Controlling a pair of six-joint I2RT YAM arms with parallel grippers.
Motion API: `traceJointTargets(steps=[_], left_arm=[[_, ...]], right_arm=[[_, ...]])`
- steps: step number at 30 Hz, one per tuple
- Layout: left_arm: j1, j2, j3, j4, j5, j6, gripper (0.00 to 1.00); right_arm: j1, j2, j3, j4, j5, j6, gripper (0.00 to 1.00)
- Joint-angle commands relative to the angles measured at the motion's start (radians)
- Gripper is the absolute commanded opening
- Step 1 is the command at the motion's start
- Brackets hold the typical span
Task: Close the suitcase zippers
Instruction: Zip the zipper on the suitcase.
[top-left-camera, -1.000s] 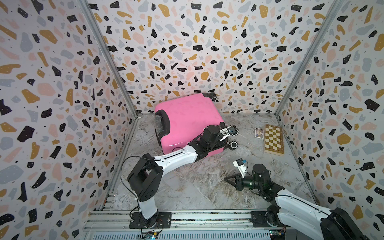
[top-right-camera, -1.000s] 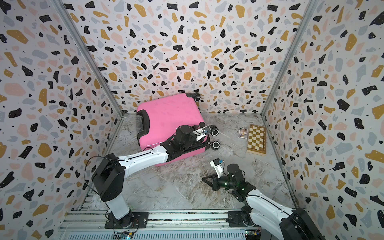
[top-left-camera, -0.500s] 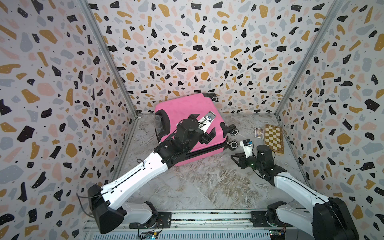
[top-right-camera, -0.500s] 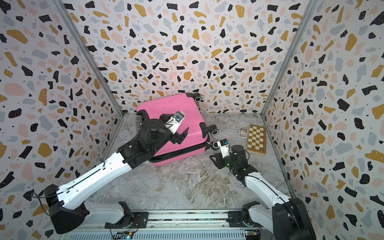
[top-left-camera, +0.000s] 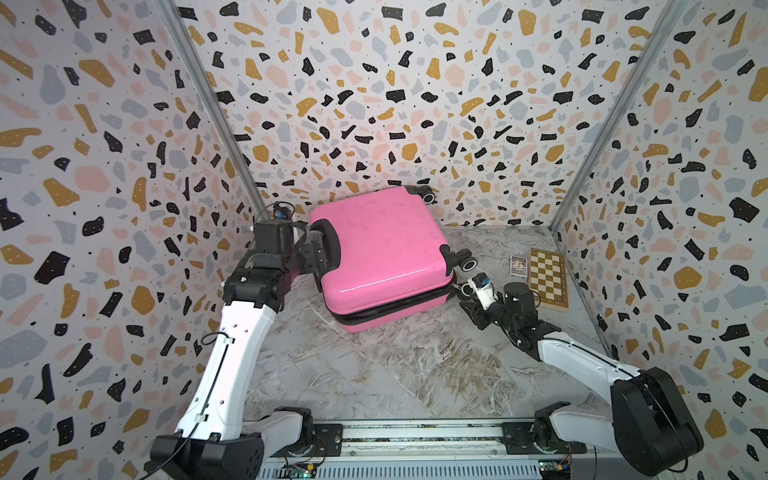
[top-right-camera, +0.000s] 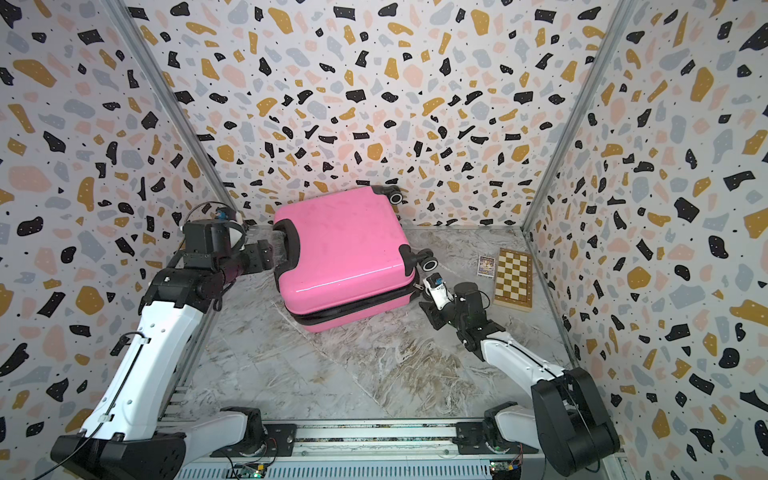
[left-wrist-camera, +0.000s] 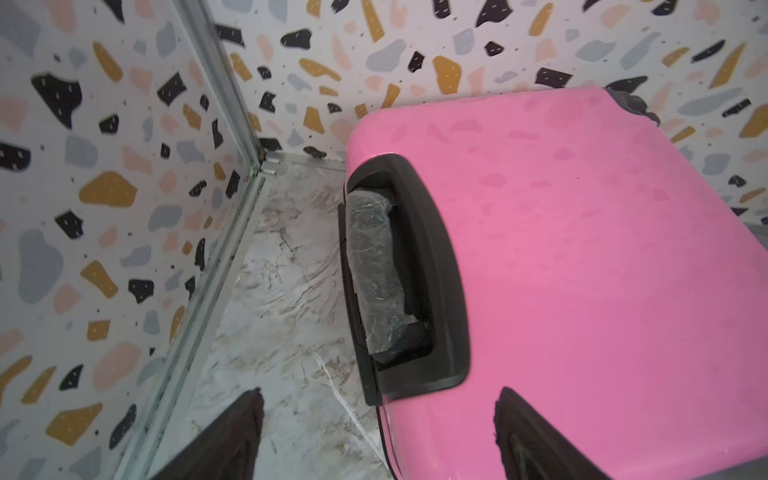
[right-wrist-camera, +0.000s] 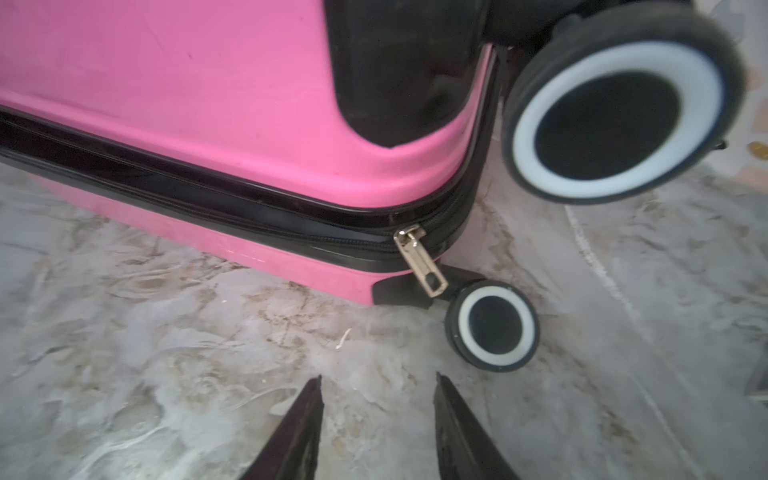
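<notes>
Next, I take the metallic pull (right-wrist-camera: 422, 264) with my right gripper and draw it along the front seam (top-left-camera: 392, 307), because the pull hangs at the wheel corner, far from my left gripper.
The pink suitcase (top-left-camera: 382, 249) (top-right-camera: 345, 249) lies flat on the marble floor near the back wall. Its black zippers band (top-left-camera: 395, 307) (right-wrist-camera: 249, 208) runs round the front seam. A metallic pull (right-wrist-camera: 419, 259) hangs at the corner beside a small wheel (right-wrist-camera: 492, 324). My right gripper (top-left-camera: 464, 302) (right-wrist-camera: 379, 376) is open just off that corner, low over the floor, holding nothing. My left gripper (top-left-camera: 314, 257) (left-wrist-camera: 380, 392) is open at the handle (left-wrist-camera: 374, 270) end, with one finger over the floor and the other over the pink shell.
A checkered chessboard box (top-left-camera: 548, 278) and a small card pack (top-left-camera: 518, 266) lie by the right wall. Terrazzo-patterned walls close three sides. The suitcase's handle end sits near the back left corner post (left-wrist-camera: 249, 166). The arm bases stand on a rail (top-left-camera: 415, 432) in front.
My left arm swung from the wheel end across the suitcase top to its handle end. My right gripper opened and moved up to the front right corner. The suitcase stayed where it was.
</notes>
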Motion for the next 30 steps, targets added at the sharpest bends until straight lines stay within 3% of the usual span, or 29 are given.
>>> traceJointTargets(steps=[1, 4, 7, 18, 30], left_arm=[[0.103, 0.069, 0.029, 0.006, 0.194, -0.092, 0.84], [0.179, 0.143, 0.040, 0.042, 0.298, -0.121, 0.80], [0.212, 0.205, 0.057, 0.071, 0.331, -0.134, 0.79], [0.215, 0.359, 0.103, 0.117, 0.395, -0.144, 0.76], [0.214, 0.433, 0.111, 0.122, 0.451, -0.128, 0.76]], right_arm=[[0.002, 0.047, 0.048, 0.026, 0.067, -0.119, 0.45], [0.009, 0.095, 0.075, 0.026, 0.072, -0.166, 0.43], [0.014, 0.130, 0.087, 0.056, 0.096, -0.206, 0.41], [0.022, 0.242, 0.207, 0.029, 0.146, -0.273, 0.40], [0.081, 0.313, 0.287, -0.031, 0.152, -0.349, 0.37]])
